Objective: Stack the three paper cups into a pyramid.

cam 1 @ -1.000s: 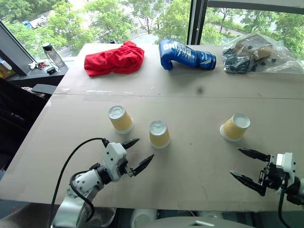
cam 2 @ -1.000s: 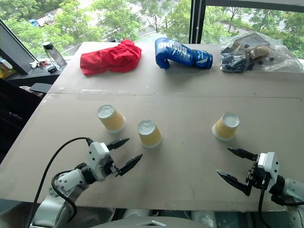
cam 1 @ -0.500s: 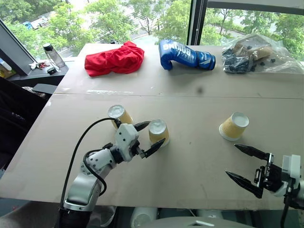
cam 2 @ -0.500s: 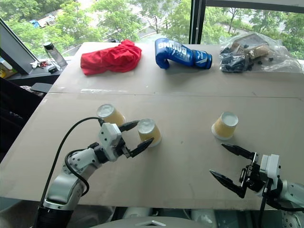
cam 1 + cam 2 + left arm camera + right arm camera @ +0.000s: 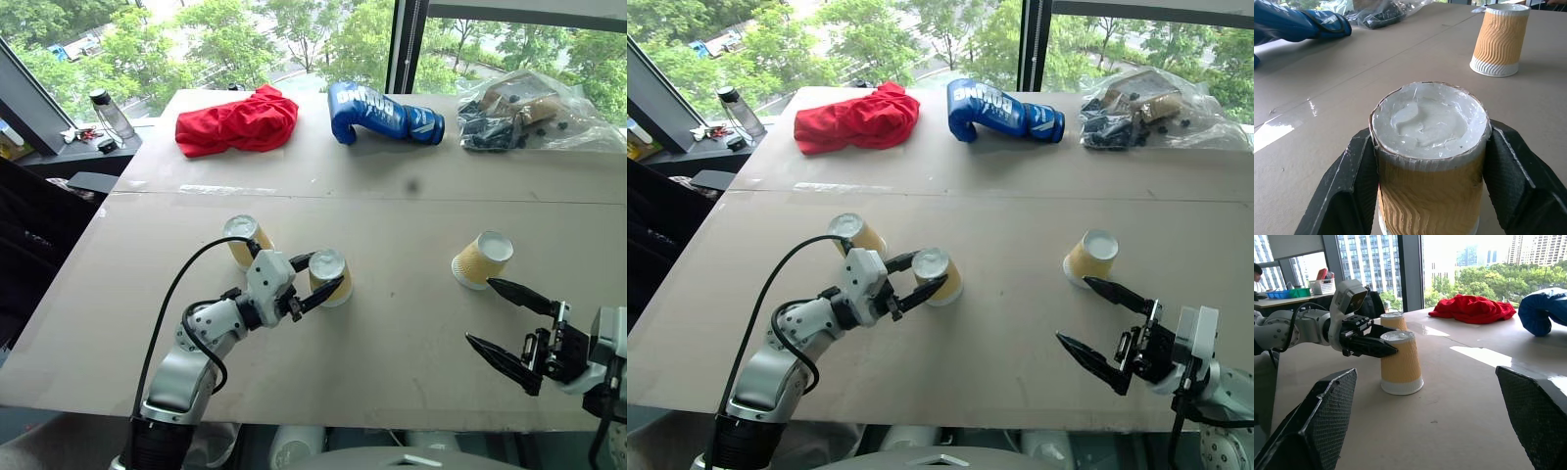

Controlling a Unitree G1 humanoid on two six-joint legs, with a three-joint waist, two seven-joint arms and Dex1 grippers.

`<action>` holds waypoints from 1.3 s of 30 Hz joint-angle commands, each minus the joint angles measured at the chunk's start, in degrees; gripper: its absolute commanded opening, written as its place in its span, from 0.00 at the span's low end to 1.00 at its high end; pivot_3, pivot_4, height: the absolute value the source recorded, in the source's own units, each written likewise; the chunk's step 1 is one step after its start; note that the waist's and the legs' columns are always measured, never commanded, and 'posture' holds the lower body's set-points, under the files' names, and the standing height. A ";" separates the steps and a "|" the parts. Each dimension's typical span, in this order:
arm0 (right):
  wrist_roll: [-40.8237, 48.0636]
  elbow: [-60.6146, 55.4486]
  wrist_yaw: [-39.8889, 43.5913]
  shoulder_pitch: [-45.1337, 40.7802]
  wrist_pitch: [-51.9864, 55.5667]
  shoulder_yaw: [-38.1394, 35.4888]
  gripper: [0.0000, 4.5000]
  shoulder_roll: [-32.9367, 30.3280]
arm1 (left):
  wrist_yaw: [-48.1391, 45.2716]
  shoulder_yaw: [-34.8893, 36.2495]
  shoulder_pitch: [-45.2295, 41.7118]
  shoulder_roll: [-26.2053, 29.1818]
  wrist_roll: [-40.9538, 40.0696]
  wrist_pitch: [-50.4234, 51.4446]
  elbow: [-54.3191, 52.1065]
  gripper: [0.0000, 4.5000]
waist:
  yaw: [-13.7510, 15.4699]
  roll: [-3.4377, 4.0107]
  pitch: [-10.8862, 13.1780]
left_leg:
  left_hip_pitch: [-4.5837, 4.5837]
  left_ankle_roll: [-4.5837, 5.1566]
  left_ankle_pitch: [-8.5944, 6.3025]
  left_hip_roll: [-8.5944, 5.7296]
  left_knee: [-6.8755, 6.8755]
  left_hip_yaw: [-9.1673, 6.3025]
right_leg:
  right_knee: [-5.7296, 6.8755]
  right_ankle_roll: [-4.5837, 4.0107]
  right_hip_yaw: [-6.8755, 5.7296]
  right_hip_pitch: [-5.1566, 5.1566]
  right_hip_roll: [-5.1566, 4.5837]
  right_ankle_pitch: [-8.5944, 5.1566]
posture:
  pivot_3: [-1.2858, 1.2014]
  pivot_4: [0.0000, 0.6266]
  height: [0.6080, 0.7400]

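The lone cup (image 5: pixel 482 260) is by my right gripper's open fingers. They face the cup my left gripper holds (image 5: pixel 331 279), so they should turn toward the other and grip it.
Three yellow-tan paper cups stand upside down on the table, apart from one another: a left cup (image 5: pixel 241 240), a middle cup (image 5: pixel 329 277) and a right cup (image 5: pixel 482 260). My left gripper (image 5: pixel 323 274) is shut on the middle cup (image 5: pixel 1430 147), one black finger (image 5: pixel 1347 186) pressed on each side of its sleeve; the cup still rests on the table. The right cup (image 5: pixel 1498 39) stands farther off in the left wrist view. My right gripper (image 5: pixel 480 310) is open and empty, just in front of the right cup. Its wrist view shows the left gripper (image 5: pixel 1378 345) on the middle cup (image 5: pixel 1399 362).
At the far end of the table (image 5: pixel 392 372) lie a red cloth (image 5: pixel 237 121), a blue boxing glove (image 5: pixel 382 113) and a clear plastic bag of dark parts (image 5: pixel 529 110). A bottle (image 5: pixel 108 113) stands on a ledge at the left.
My left gripper moved forward to the middle cup and closed on it. My right gripper rose and came closer to the right cup, staying open.
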 commanded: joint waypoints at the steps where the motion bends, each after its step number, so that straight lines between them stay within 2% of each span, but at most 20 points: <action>1: 0.89 -2.19 -0.12 -0.27 -0.16 -0.40 1.00 0.13 | 1.42 0.19 -1.90 -0.96 0.31 0.60 0.04 0.53 | 0.02 0.00 0.00 | 0.00 0.00 0.00 0.00 0.00 0.00 | 0.01 0.00 0.00 0.00 0.00 0.00 | 0.52 0.24 1.00; 4: 0.62 -2.09 -0.28 -0.55 -0.16 -0.46 1.00 0.14 | 2.82 -0.50 -4.88 -2.67 0.54 2.15 1.63 0.53 | 0.13 0.00 0.00 | 0.00 0.00 0.00 -0.01 0.04 -0.01 | 0.04 0.00 -0.01 0.00 0.01 0.00 | 0.52 0.24 1.00; 9: -2.58 -1.28 -3.73 -1.64 -2.15 -1.66 1.00 1.51 | 6.30 -3.70 -13.92 -8.87 2.70 4.32 8.10 0.53 | 0.16 -0.04 0.02 | -0.05 0.00 0.00 -0.05 0.14 -0.03 | 0.10 0.02 -0.18 0.00 0.07 0.01 | 0.52 0.24 1.00; 15: -8.58 -3.23 -15.08 -5.71 0.56 0.27 1.00 3.70 | 9.26 -6.45 -23.55 -16.63 6.98 -0.17 20.90 0.53 | 0.02 -0.14 0.08 | -0.07 -0.01 0.02 -0.18 0.25 0.01 | 0.25 0.06 -0.20 -0.10 0.17 0.02 | 0.52 0.24 1.00; 21: -12.02 -7.98 -23.96 -7.22 6.41 4.59 1.00 5.07 | 11.35 -7.39 -29.29 -21.05 10.99 -5.62 32.05 0.53 | 0.03 -0.22 0.13 | -0.17 -0.07 0.05 -0.21 0.24 0.05 | 0.67 0.23 -0.10 -0.38 0.18 -0.09 | 0.52 0.24 1.00; 25: -13.33 -8.60 -24.70 -6.84 7.84 5.80 1.00 4.30 | 10.88 -7.64 -30.49 -22.42 12.06 -8.23 35.85 0.53 | 0.03 -0.23 0.14 | -0.15 -0.08 0.06 -0.24 0.27 0.05 | 0.71 0.23 -0.09 -0.37 0.17 -0.09 | 0.52 0.24 1.00; 26: -13.86 -8.70 -24.63 -6.52 7.79 5.94 1.00 4.10 | 10.30 -7.54 -30.62 -22.56 11.83 -8.53 36.15 0.64 | 0.03 -0.23 0.14 | -0.15 -0.08 0.06 -0.24 0.27 0.05 | 0.72 0.23 -0.09 -0.37 0.17 -0.09 | 0.52 0.24 1.00; 30: -13.98 -9.13 -25.71 -5.85 7.53 5.55 1.00 4.54 | 8.38 -7.00 -30.28 -22.27 10.76 -8.10 34.89 0.96 | 0.02 -0.25 0.16 | -0.14 -0.08 0.06 -0.24 0.28 0.05 | 0.74 0.23 -0.10 -0.37 0.17 -0.09 | 0.52 0.24 1.00; 31: -13.72 -9.22 -25.94 -5.73 7.46 5.29 1.00 4.68 | 8.08 -6.82 -30.08 -22.05 10.59 -7.82 34.11 0.99 | -0.05 -0.25 0.16 | -0.15 -0.08 0.06 -0.24 0.28 0.05 | 0.74 0.23 -0.10 -0.38 0.18 -0.09 | 0.52 0.24 1.00; 39: -14.86 -5.22 -28.15 -6.50 1.75 -0.06 1.00 6.94 | 4.40 -4.94 -25.07 -17.07 6.70 -2.90 19.48 0.99 | -0.16 -0.26 0.17 | -0.15 -0.09 0.06 -0.14 0.27 0.05 | 0.74 0.23 -0.06 -0.38 0.18 -0.09 | 0.52 0.24 1.00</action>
